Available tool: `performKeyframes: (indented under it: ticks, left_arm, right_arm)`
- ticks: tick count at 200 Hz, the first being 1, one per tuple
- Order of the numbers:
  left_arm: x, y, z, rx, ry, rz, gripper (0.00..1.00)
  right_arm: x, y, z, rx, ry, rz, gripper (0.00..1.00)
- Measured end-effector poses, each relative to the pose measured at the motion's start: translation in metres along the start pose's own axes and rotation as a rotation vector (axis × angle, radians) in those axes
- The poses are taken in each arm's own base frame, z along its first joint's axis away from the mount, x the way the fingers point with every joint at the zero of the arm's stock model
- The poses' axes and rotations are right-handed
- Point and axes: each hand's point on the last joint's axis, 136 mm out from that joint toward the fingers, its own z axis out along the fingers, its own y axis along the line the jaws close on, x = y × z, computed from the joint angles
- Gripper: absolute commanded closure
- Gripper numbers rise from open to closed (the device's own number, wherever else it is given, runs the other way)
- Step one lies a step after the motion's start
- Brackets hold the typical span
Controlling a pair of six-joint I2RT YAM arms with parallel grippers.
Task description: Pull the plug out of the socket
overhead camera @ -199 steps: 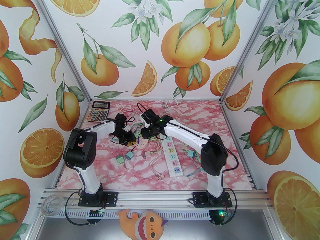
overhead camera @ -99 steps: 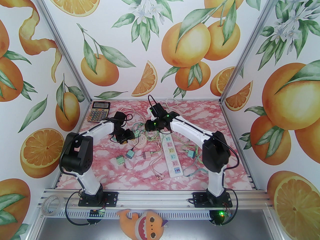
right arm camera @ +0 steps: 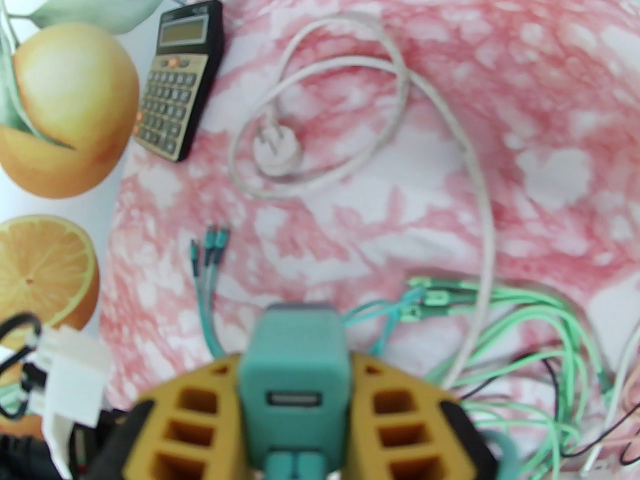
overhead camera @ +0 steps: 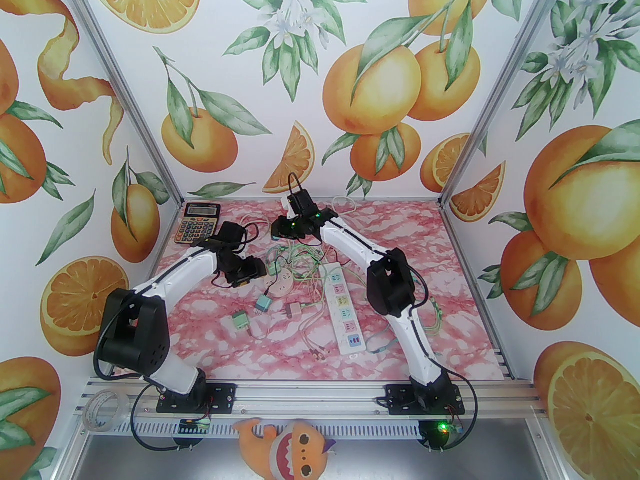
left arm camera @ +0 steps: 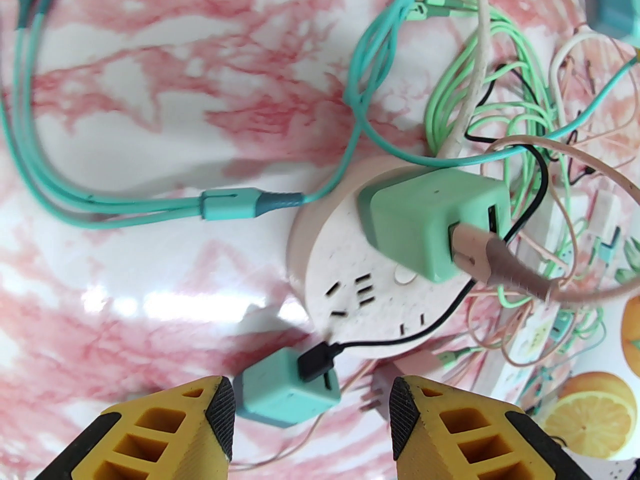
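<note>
I should first put down the teal plug that my right gripper is holding, and then use that gripper to keep the round socket still for pulling the green plug.
A round white socket [left arm camera: 350,288] lies on the pink marble table, also seen from above as the round socket [overhead camera: 281,284]. A green plug [left arm camera: 430,220] with a pink cable sits in it. My left gripper [left arm camera: 307,403] is open just beside the socket, nothing between its yellow fingers [left arm camera: 210,418]; a loose teal adapter [left arm camera: 287,393] lies under the gap. My right gripper [right arm camera: 295,368] is shut on a teal plug [right arm camera: 292,348], held in the air clear of the socket. From above, the right gripper [overhead camera: 280,231] hangs over the back middle and the left gripper [overhead camera: 246,279] left of the socket.
A white power strip [overhead camera: 342,313] lies right of the socket. Green, teal and pink cables [overhead camera: 300,263] tangle around both. Loose adapters [overhead camera: 261,304] lie nearer the front. A calculator [overhead camera: 197,223] sits at the back left, a white corded plug [right arm camera: 272,153] beside it.
My right gripper has carried the teal plug up and back, away from the round socket. My left gripper has opened and drawn back to the left, off the socket.
</note>
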Motion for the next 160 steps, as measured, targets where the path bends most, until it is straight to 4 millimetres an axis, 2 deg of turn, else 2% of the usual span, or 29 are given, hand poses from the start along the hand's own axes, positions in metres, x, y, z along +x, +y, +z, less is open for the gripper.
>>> performKeyframes:
  ticks: [62, 74, 118, 131, 142, 160]
  left_arm:
    - [-0.004, 0.002, -0.008, -0.003, -0.03, -0.001, 0.41]
    - [-0.004, 0.002, -0.008, -0.002, -0.03, 0.0, 0.41]
    - [-0.004, 0.002, -0.008, -0.002, -0.03, 0.0, 0.41]
    - [-0.004, 0.002, -0.008, -0.002, -0.031, 0.0, 0.4]
    - [-0.004, 0.002, -0.009, -0.002, -0.031, 0.001, 0.4]
    - [-0.004, 0.001, -0.01, 0.001, -0.035, 0.002, 0.38]
  right_arm:
    - [-0.002, 0.003, 0.006, -0.028, -0.011, 0.052, 0.79]
    - [0.001, -0.003, 0.015, -0.025, -0.002, 0.081, 0.75]
    - [0.022, -0.035, 0.052, 0.003, 0.028, 0.24, 0.75]
    - [0.024, -0.041, 0.058, 0.004, 0.026, 0.284, 0.62]
    - [0.022, -0.043, 0.061, 0.0, 0.017, 0.32, 0.6]
    - [0.016, -0.043, 0.061, -0.014, -0.001, 0.354, 0.5]
